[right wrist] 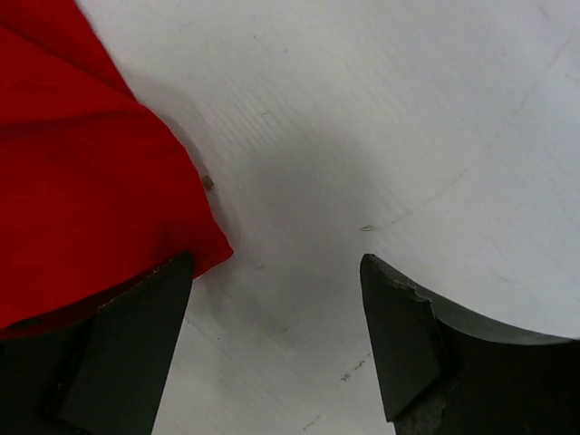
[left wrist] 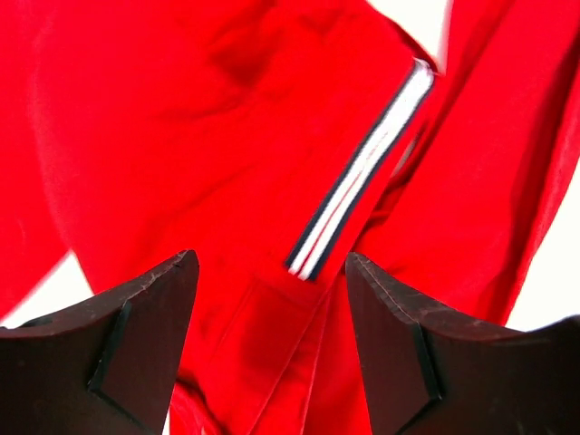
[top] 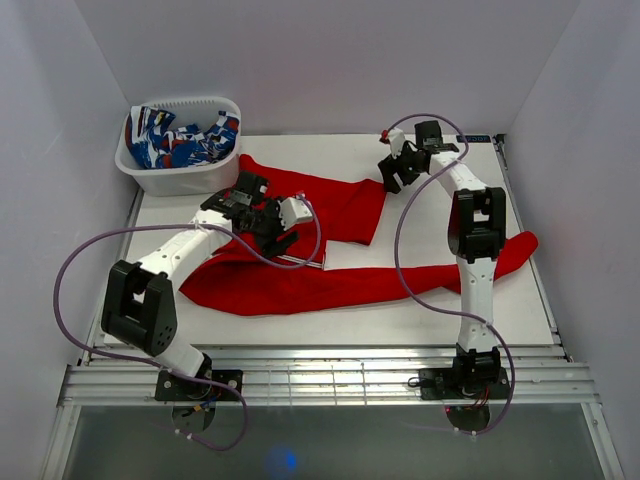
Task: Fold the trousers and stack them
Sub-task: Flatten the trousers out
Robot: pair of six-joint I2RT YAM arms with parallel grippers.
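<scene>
My left gripper needs to pull the end of the trousers with the trousers' white and navy stripe (left wrist: pixel 362 170) out toward the white basket before folding, because the stripe is turned in over bunched cloth.
The bright red trousers (top: pixel 330 285) lie spread across the white table (top: pixel 420 210). One part reaches back to a corner near the middle, and one leg runs out to the right edge. My left gripper (top: pixel 278 240) hovers open over the left half of the trousers. In the left wrist view its fingers (left wrist: pixel 145 317) straddle red cloth (left wrist: pixel 181 136) with a white and navy stripe (left wrist: pixel 362 172). My right gripper (top: pixel 390 178) stands open at the back, beside the cloth's far corner. In the right wrist view that corner (right wrist: pixel 82 181) lies by the left finger (right wrist: pixel 136 344), with bare table (right wrist: pixel 381 118) between the jaws.
A white basket (top: pixel 150 178) with blue-white-red patterned cloth (top: pixel 180 140) stands at the back left corner. White walls close in the table on the left, back and right. The right arm's upright link (top: pixel 478 250) stands over the long trouser leg. Purple cables loop from both arms.
</scene>
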